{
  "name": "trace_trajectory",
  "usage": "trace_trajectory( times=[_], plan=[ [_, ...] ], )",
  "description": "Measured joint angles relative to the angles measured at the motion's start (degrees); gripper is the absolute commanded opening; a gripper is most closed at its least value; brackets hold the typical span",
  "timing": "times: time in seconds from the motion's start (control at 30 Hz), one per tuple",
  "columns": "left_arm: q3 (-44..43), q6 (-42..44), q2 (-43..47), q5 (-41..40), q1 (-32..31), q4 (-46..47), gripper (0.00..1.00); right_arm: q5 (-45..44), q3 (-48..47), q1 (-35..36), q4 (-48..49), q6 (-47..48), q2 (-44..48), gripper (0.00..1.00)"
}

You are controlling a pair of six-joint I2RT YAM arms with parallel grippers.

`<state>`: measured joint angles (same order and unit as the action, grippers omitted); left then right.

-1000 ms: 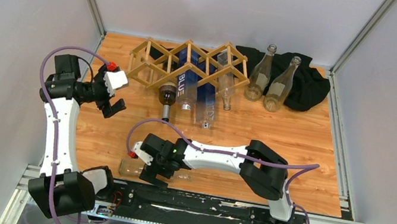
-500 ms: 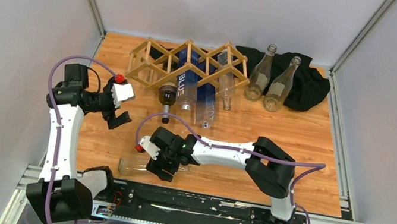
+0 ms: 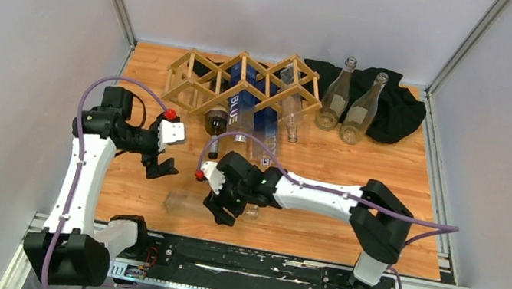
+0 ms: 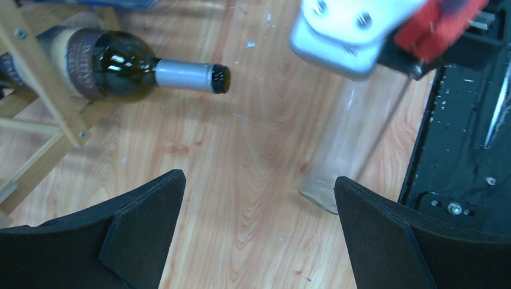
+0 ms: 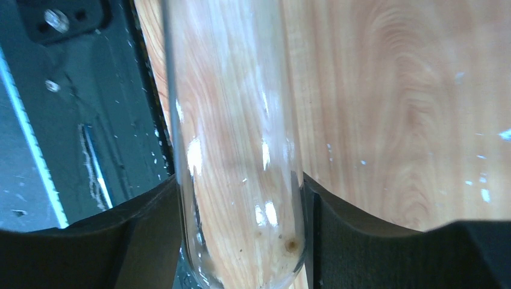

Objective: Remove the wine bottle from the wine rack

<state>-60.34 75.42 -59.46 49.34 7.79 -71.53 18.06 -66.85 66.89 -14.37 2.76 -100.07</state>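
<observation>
I should take the clear bottle by the bottle's base with my left gripper and tip it upright before I stand it down, because it is lying level in my right gripper.
The light wooden wine rack stands at the back of the table with several bottles lying in it. A dark bottle with a silver-foil neck pokes out of its front; it also shows in the left wrist view beside a rack slat. My right gripper is shut on a clear empty bottle, held level and low over the table; its fingers press both sides of the glass. My left gripper is open and empty, just left of the clear bottle's base.
Two empty bottles stand in front of a black cloth at the back right. Blue-labelled bottles and a clear one lie in the rack. The black rail runs along the near edge.
My right gripper has carried the clear bottle away from the near edge, back and to the right. My left arm has swung right and nearer, closing on the bottle's base.
</observation>
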Motion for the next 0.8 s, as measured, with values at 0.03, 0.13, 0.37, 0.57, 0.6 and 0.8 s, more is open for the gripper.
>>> trace_trajectory(
  times=[0.03,0.13,0.37,0.57,0.6,0.8],
  plan=[
    [0.0,0.0,0.31,-0.28,-1.14,-0.59,1.0,0.13,0.5,-0.52,0.61,-0.44,1.68,0.0],
    [-0.02,-0.26,1.22,-1.18,-4.59,-1.25,1.0,0.31,2.21,-1.51,1.99,-1.79,5.2,0.0],
    [1.7,-2.14,3.67,-4.07,-17.53,-1.9,1.0,0.94,5.31,-3.34,2.54,-4.33,9.29,0.0],
    [4.81,-0.68,5.29,-8.81,-22.4,-2.43,1.0,1.03,5.95,-3.93,2.49,-6.47,11.5,0.0],
    [4.81,-0.42,5.84,-9.77,-22.99,-2.29,1.0,1.09,5.88,-3.96,2.45,-6.91,12.11,0.0],
    [4.94,-0.35,10.95,-16.28,-25.53,1.66,1.0,2.54,1.46,-4.57,0.98,-10.84,13.42,0.0]
  ],
)
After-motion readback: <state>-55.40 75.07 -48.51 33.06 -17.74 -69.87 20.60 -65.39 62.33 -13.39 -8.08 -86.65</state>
